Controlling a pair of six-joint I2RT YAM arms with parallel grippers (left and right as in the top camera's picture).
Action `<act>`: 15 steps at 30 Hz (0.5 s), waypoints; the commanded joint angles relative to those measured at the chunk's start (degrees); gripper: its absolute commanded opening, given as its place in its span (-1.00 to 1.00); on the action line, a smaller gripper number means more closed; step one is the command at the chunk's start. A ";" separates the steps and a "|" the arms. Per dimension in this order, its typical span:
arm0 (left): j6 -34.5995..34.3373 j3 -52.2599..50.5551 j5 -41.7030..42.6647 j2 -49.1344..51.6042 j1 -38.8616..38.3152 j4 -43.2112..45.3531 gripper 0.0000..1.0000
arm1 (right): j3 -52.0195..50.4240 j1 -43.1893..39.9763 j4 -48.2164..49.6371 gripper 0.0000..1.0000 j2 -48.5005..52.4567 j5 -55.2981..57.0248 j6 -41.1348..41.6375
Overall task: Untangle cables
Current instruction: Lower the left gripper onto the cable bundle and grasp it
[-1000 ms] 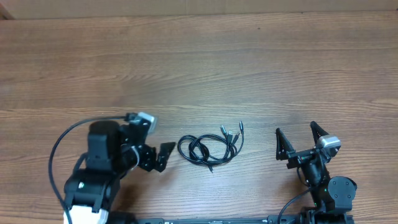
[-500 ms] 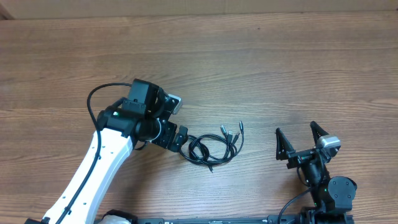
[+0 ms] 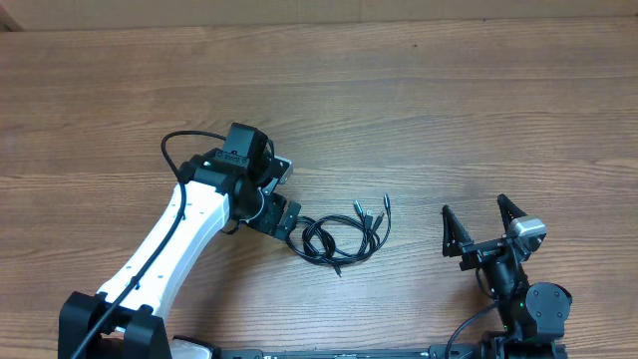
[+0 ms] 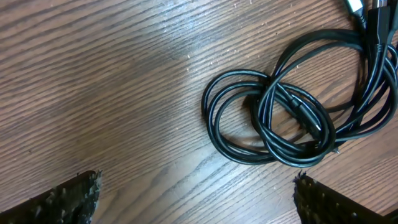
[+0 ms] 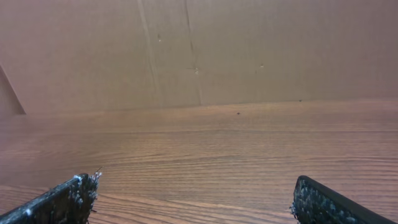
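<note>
My open left gripper's fingers face the coil's rounded end (image 3: 305, 231), the plug ends pointing away, so I keep approaching the coil and close on the coil's loops (image 3: 318, 245).
The cables (image 3: 337, 237) lie in a tangled coil of thin black loops on the wooden table, with silvery plug ends (image 3: 371, 212) fanned out at the coil's upper right. In the left wrist view the coil (image 4: 280, 121) fills the upper right. My left gripper (image 3: 281, 219) is open and empty, just left of the coil; its finger tips show at the bottom corners of the left wrist view (image 4: 196, 196), clear of the loops. My right gripper (image 3: 478, 227) is open and empty, well to the right of the cables (image 5: 196, 196).
The wooden table (image 3: 419, 110) stretches far behind the cables. A brown cardboard wall (image 5: 199, 50) stands at the table's far edge. The left arm's thick black wire (image 3: 184, 150) loops beside its wrist.
My left arm has swung out from its rest pose and reached right and forward, bringing its open gripper to the coil's left edge. The right arm and cables have not moved.
</note>
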 commanded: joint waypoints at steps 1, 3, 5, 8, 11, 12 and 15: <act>-1.03 0.85 0.37 0.46 -0.39 0.26 1.00 | -0.59 0.26 0.35 1.00 -0.50 0.59 -0.20; -2.58 0.81 0.37 0.46 -0.42 0.24 0.99 | -0.59 0.26 0.35 1.00 -0.50 0.59 -0.20; -3.54 0.39 0.24 0.46 -0.96 0.09 0.99 | -0.59 0.26 0.35 1.00 -0.50 0.59 -0.20; -4.07 -2.19 -2.84 0.57 -3.02 4.13 0.99 | -0.59 0.26 0.35 1.00 -0.50 0.59 -0.20; -5.09 -9.27 -7.02 0.57 -3.02 11.04 1.00 | -0.59 0.26 0.35 1.00 -0.50 0.59 -0.20; -5.05 -9.84 -6.99 0.57 -3.02 11.39 1.00 | -0.59 0.26 0.35 1.00 -0.50 0.59 -0.20; -4.42 -11.54 -7.04 0.68 -3.02 13.35 1.00 | -0.59 0.26 0.35 1.00 -0.50 0.59 -0.20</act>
